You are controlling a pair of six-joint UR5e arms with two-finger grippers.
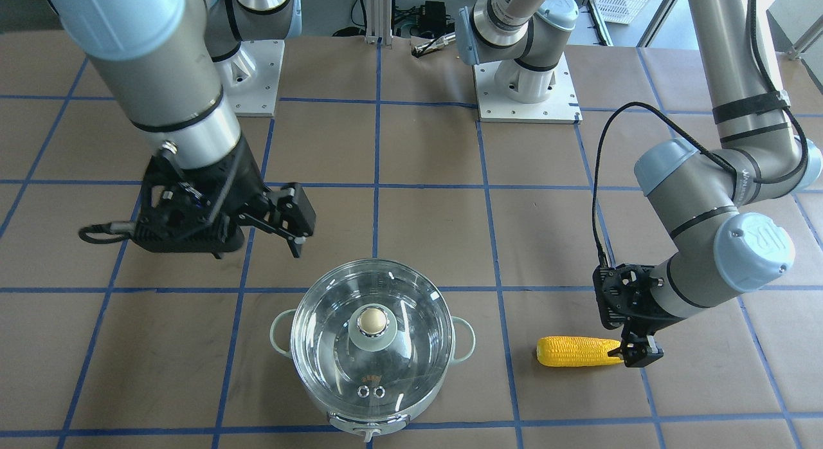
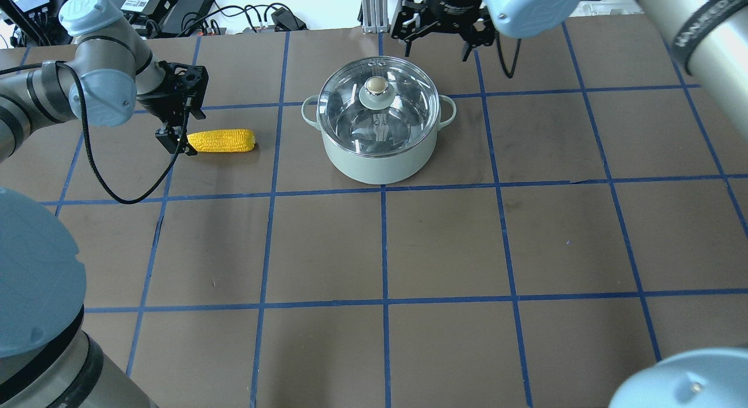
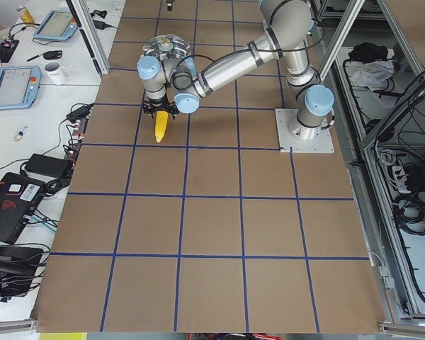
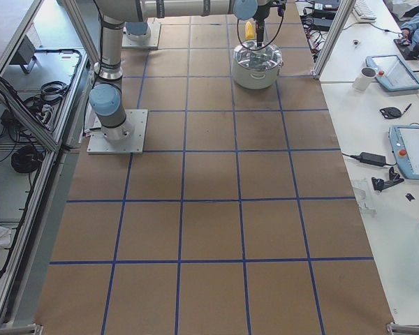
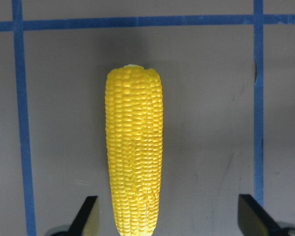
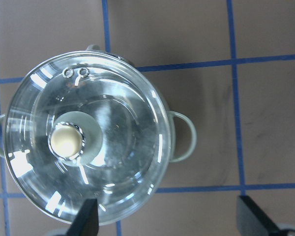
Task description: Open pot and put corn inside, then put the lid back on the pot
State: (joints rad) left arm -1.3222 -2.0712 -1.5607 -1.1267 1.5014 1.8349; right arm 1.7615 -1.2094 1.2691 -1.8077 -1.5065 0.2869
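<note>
I expect the lid to come straight off when I lift the gold knob (image 1: 372, 321), because the glass lid's smooth rim (image 1: 430, 283) just sits on the mint-green pot.
The mint-green pot (image 2: 380, 162) stands on the table with the glass lid (image 2: 380, 104) on it, and its gold knob (image 1: 373, 321) is free. The yellow corn (image 2: 222, 141) lies flat on the table to the pot's left in the overhead view. My left gripper (image 2: 175, 144) is open and low at the corn's pointed end. In the left wrist view the corn (image 5: 134, 152) runs between the spread fingertips (image 5: 88, 211). My right gripper (image 1: 290, 220) is open and empty, raised beside the pot. The right wrist view looks down on the lid (image 6: 88, 147).
The table is brown with a grid of blue tape lines (image 2: 383, 189). The two arm bases (image 1: 524, 89) are bolted at the robot's side. Desks with tablets and a mug (image 4: 367, 78) stand beside the table.
</note>
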